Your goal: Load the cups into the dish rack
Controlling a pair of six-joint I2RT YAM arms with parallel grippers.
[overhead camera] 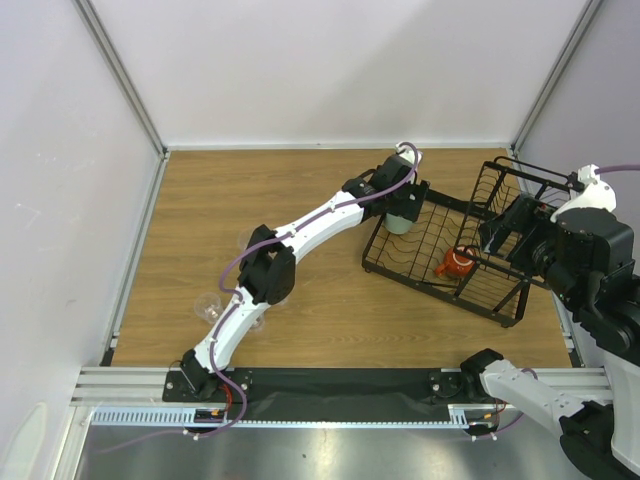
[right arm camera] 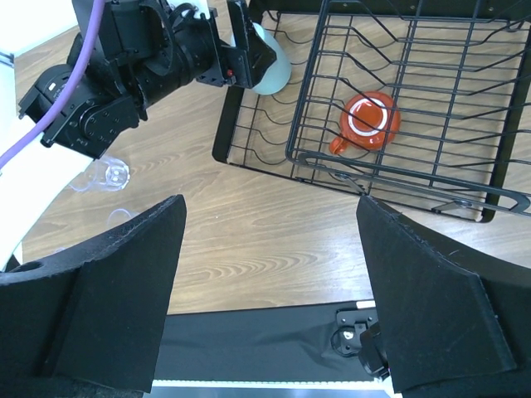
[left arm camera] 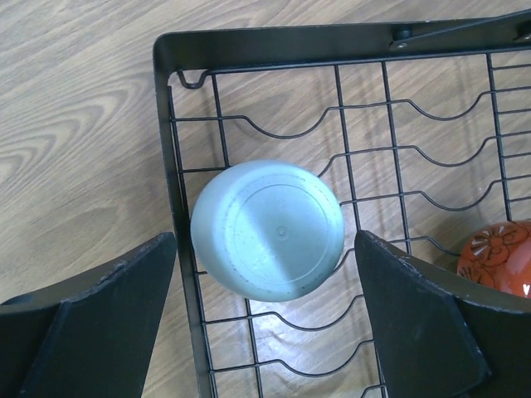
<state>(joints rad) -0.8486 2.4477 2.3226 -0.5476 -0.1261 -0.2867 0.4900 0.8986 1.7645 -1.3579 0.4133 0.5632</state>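
Note:
The mint-green cup (left arm camera: 270, 230) is upside down in the rack, clear of my open fingers, so my left gripper should keep retreating until it meets the far clear tumbler (overhead camera: 245, 239).
The black wire dish rack (overhead camera: 375, 262) stands at the right of the table. A pale mint-green cup (overhead camera: 400, 220) sits bottom-up in its far-left corner; it also shows in the left wrist view (left arm camera: 267, 230). My left gripper (overhead camera: 405, 200) hovers over that cup, open, its fingers (left arm camera: 99, 323) well apart on either side and not touching it. A small orange-red mug (overhead camera: 457, 264) lies bottom-up further right in the rack, also seen in the right wrist view (right arm camera: 369, 120). My right gripper (right arm camera: 270, 290) is open and empty, held above the table near the rack's right end.
Four clear tumblers (overhead camera: 207, 306) are on the wood around the left arm; some also show in the right wrist view (right arm camera: 108, 176). The rack's taller basket section (overhead camera: 520, 190) rises at the far right. White walls close the table on three sides.

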